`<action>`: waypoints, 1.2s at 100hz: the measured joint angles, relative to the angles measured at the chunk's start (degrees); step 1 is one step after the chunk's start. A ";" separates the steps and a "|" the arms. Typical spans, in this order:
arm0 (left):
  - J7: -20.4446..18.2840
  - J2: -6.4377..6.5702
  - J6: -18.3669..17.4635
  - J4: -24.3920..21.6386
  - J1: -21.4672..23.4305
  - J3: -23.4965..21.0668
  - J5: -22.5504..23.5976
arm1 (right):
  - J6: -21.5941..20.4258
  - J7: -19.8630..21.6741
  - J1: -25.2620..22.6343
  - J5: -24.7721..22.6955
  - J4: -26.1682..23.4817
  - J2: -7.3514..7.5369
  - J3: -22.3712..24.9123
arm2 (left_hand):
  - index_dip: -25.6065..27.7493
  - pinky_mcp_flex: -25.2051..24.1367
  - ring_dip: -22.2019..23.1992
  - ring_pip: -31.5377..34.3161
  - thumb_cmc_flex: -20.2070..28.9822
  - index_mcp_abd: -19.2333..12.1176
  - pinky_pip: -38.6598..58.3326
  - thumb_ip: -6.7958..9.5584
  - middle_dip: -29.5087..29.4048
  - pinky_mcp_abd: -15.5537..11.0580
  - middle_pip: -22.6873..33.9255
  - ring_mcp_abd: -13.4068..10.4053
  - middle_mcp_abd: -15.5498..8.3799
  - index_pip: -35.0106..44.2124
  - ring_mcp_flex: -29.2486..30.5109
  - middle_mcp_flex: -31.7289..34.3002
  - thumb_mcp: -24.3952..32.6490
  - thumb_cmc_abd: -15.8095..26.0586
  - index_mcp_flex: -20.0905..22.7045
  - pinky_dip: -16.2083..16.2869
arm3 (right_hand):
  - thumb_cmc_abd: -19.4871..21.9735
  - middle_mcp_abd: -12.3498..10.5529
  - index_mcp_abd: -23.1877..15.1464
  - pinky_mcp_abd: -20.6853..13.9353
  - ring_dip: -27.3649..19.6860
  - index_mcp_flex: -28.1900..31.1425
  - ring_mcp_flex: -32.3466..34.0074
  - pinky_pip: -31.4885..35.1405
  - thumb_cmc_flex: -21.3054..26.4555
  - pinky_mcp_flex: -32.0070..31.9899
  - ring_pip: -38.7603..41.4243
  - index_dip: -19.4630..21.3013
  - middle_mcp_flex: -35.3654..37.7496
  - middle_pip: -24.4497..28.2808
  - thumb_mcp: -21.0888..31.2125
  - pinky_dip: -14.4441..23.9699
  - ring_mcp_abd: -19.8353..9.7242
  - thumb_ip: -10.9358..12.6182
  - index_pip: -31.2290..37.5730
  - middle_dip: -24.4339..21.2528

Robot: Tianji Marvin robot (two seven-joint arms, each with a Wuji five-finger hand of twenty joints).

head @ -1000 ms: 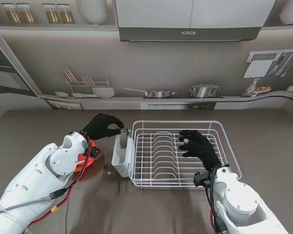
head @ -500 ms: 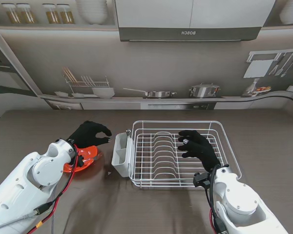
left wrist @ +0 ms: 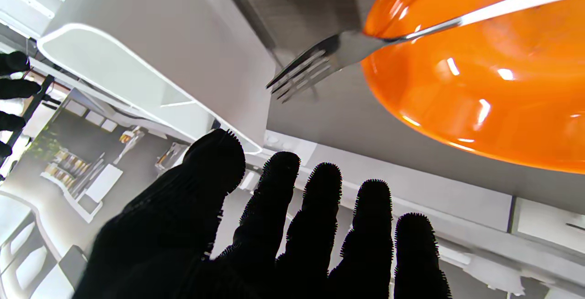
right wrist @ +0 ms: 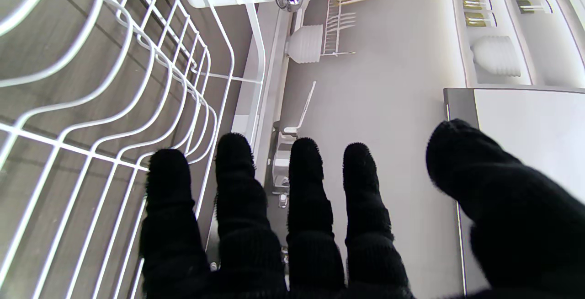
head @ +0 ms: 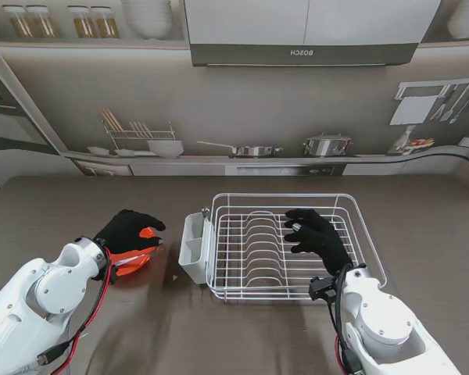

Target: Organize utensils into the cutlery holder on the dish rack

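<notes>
The fork will lean and its tines will stick out when I lower it handle-first, because a metal utensil end pokes up above the cutlery holder.
The white cutlery holder hangs on the left end of the white wire dish rack. A shiny metal utensil end pokes up at the holder's far corner. An orange bowl sits left of the holder, and a steel fork lies across it with its tines pointing at the holder. My left hand hovers over the bowl, open, fingers spread, holding nothing. My right hand rests open over the rack's right part, fingers extended.
The rack's plate slots hold nothing. A small speck lies on the table between bowl and holder. A printed kitchen backdrop stands behind the table's far edge.
My left hand has drawn back from the holder's top, leftward and toward me, and now sits over the orange bowl with its fingers apart. The right hand has stayed put.
</notes>
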 measured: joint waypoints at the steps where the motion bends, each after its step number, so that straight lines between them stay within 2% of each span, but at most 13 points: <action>1: -0.06 0.02 -0.02 0.00 0.05 -0.05 0.12 | 0.00 0.00 0.00 0.00 0.00 0.00 0.00 | -0.02 0.00 0.00 -0.01 0.00 -0.08 -0.01 0.00 0.00 0.00 -0.12 0.00 0.00 0.00 0.00 0.00 0.05 0.00 0.00 0.00 | 0.00 0.00 0.00 0.00 0.00 0.00 0.00 0.00 0.00 0.00 0.00 0.00 0.00 0.00 0.00 0.00 0.00 0.00 0.00 0.00; 8: -0.36 0.20 -0.16 0.05 0.32 -0.26 0.82 | 0.00 0.01 0.00 0.00 0.00 0.00 0.00 | -0.19 0.00 -0.01 -0.23 0.11 -1.32 -0.64 0.00 0.00 0.00 -0.25 -0.13 0.01 -0.01 -1.01 0.00 0.82 0.00 -0.03 0.00 | 0.00 0.02 0.00 0.00 0.00 0.00 0.00 0.00 0.00 0.00 0.00 0.00 0.00 0.00 0.00 0.00 0.01 0.00 0.00 0.00; 40: -0.40 0.67 -0.77 3.13 -0.77 0.77 2.91 | 0.02 0.03 -0.04 0.00 -0.02 0.00 0.03 | -1.43 -0.08 -0.03 -0.78 0.20 -2.74 -2.74 0.00 -0.62 0.00 -0.47 -0.26 0.01 -0.56 -1.41 -2.06 2.24 0.00 -2.24 0.00 | 0.00 0.42 0.00 0.00 0.00 0.00 0.01 0.00 0.00 0.00 0.00 0.00 0.00 0.00 0.00 0.00 0.02 0.00 0.00 0.00; 70: -1.31 1.11 -1.36 5.22 -2.38 2.12 4.34 | 0.10 0.03 -0.08 0.07 -0.06 0.00 0.10 | -2.60 -0.25 -0.13 -1.05 0.70 -6.10 -5.97 0.01 -0.64 0.00 -0.68 -0.94 0.01 -1.64 -2.52 -3.69 3.64 0.00 -4.53 0.00 | 0.00 0.45 0.00 0.01 0.00 0.00 0.02 0.00 0.00 0.00 0.00 0.00 0.00 0.00 0.00 0.00 0.06 0.01 0.00 0.00; 120: -2.54 1.36 -1.76 8.10 -5.04 4.22 3.89 | 0.26 0.03 -0.13 0.12 -0.11 0.00 0.16 | -4.50 0.17 -0.59 -1.69 0.70 -5.55 -13.44 0.01 -1.48 0.00 -1.18 -1.41 0.01 -2.59 -3.74 -5.10 4.67 -0.87 -5.86 1.79 | 0.01 0.61 0.06 0.01 0.00 0.00 0.03 0.00 -0.01 0.02 0.00 0.00 0.00 0.00 0.00 0.00 0.18 0.01 0.00 0.00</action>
